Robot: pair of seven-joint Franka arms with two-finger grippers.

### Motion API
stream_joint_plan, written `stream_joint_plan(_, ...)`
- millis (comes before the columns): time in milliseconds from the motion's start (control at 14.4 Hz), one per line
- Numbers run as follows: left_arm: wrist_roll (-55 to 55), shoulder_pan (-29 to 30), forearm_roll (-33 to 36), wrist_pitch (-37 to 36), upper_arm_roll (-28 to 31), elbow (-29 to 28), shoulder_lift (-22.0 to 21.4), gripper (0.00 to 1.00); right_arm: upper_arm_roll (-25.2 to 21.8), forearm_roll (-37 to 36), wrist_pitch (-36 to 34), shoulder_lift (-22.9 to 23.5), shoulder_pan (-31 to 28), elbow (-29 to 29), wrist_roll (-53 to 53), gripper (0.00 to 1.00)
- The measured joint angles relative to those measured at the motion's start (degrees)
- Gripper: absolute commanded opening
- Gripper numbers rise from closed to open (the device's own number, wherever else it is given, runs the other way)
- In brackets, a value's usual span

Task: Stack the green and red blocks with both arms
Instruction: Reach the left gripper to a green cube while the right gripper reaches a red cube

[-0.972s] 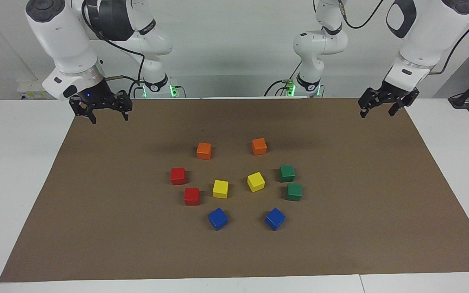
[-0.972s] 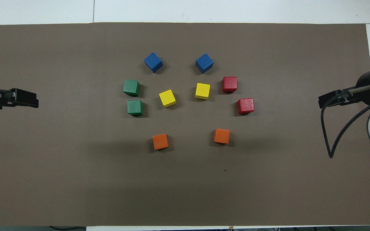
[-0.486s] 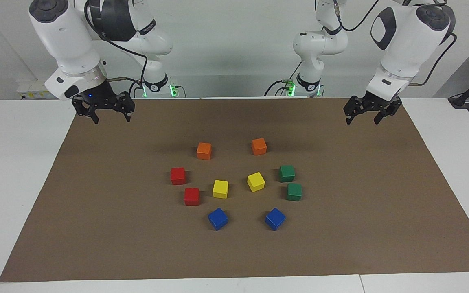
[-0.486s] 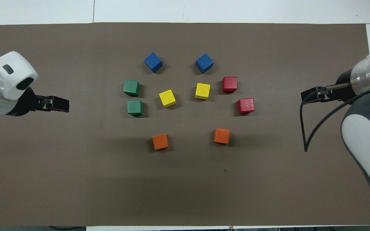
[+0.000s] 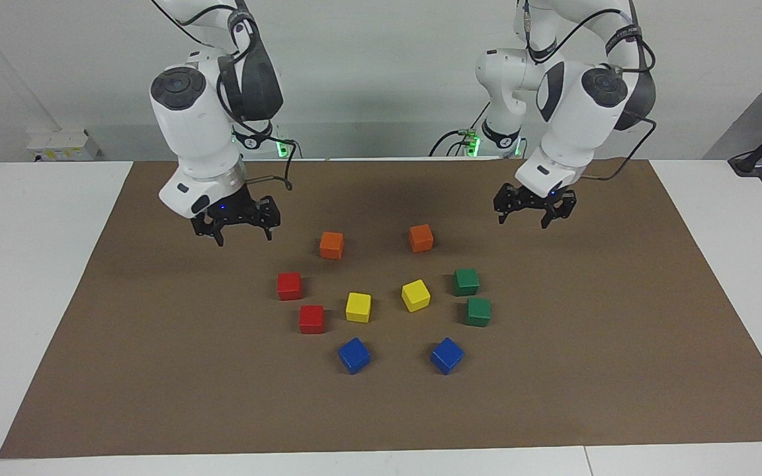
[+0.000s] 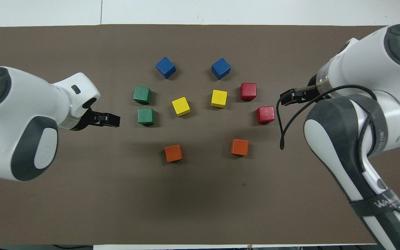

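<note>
The green block nearer the orange cubes [image 6: 146,116] stands apart from its green neighbour, so the robot's left gripper should go on toward that block until its open fingers are on both sides of it.
Two green blocks [image 5: 465,281] [image 5: 478,311] sit side by side on the brown mat toward the left arm's end, also seen from overhead [image 6: 142,95] [image 6: 146,116]. Two red blocks [image 5: 289,285] [image 5: 311,318] sit toward the right arm's end, seen from overhead too [image 6: 248,91] [image 6: 265,115]. All four lie singly, none on another. My left gripper [image 5: 523,221] [image 6: 109,119] hangs open and empty over bare mat beside the green blocks. My right gripper [image 5: 243,237] [image 6: 288,97] hangs open and empty over bare mat beside the red blocks.
Two orange cubes [image 5: 331,245] [image 5: 421,238] lie nearest the robots. Two yellow cubes [image 5: 358,307] [image 5: 415,295] sit between the red and green pairs. Two blue cubes [image 5: 354,355] [image 5: 447,355] lie farthest out. The brown mat [image 5: 156,370] covers the white table.
Both arms have swung in from the mat's two ends toward the cluster of cubes and come lower. Both grippers stay open. No block has moved.
</note>
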Motion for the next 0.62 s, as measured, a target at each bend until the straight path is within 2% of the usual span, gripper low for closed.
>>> stream_joint_plan(347, -4.19, -2.37, -0.01, 7.85, 0.03, -0.05, 5.89, 1.00, 0.03, 0.00, 9.13, 1.45, 2.03, -6.42, 3.35, 1.00)
stream_joint_plan(625, -6.37, -4.29, -0.01, 12.15, -0.02, -0.03, 9.97, 1.00, 0.03, 0.00, 11.82, 3.12, 2.70, -7.41, 5.08, 1.00)
